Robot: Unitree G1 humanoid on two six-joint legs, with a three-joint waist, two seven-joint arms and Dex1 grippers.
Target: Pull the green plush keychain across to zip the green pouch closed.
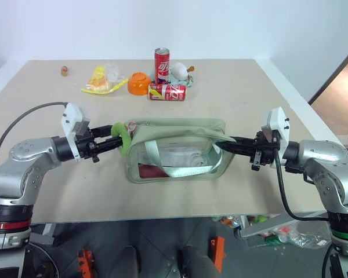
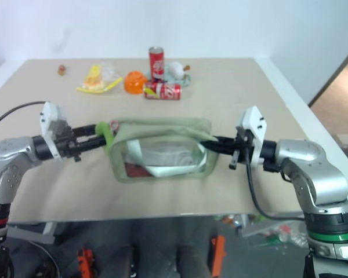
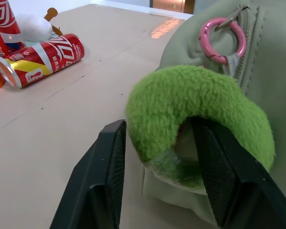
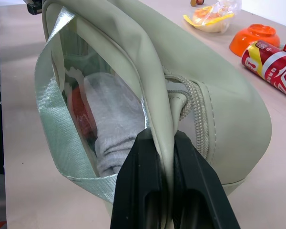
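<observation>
The green pouch's soft top sags over its clear window. The pouch will pull up taller when I pull the green plush keychain [image 1: 122,139] across.
The green pouch [image 1: 175,128] lies across the middle of the table, with red and white contents behind its clear window. The green plush keychain [image 1: 122,138] hangs from a pink ring [image 3: 223,40] at the pouch's left end. My left gripper [image 3: 158,125] is open. One of its fingers [image 3: 109,167] stands outside the fuzzy ring and the other reaches into its hole, so a section of the plush [image 3: 195,95] sits between them. My right gripper [image 4: 164,138] is shut on the fabric edge at the pouch's right end [image 1: 223,139].
Behind the pouch are an upright red can [image 1: 162,63], a red can lying on its side [image 1: 167,92], an orange bowl [image 1: 139,83], a yellow packet [image 1: 101,79] and a white soft toy [image 1: 178,70]. The table's front edge [image 1: 180,215] is close below the pouch.
</observation>
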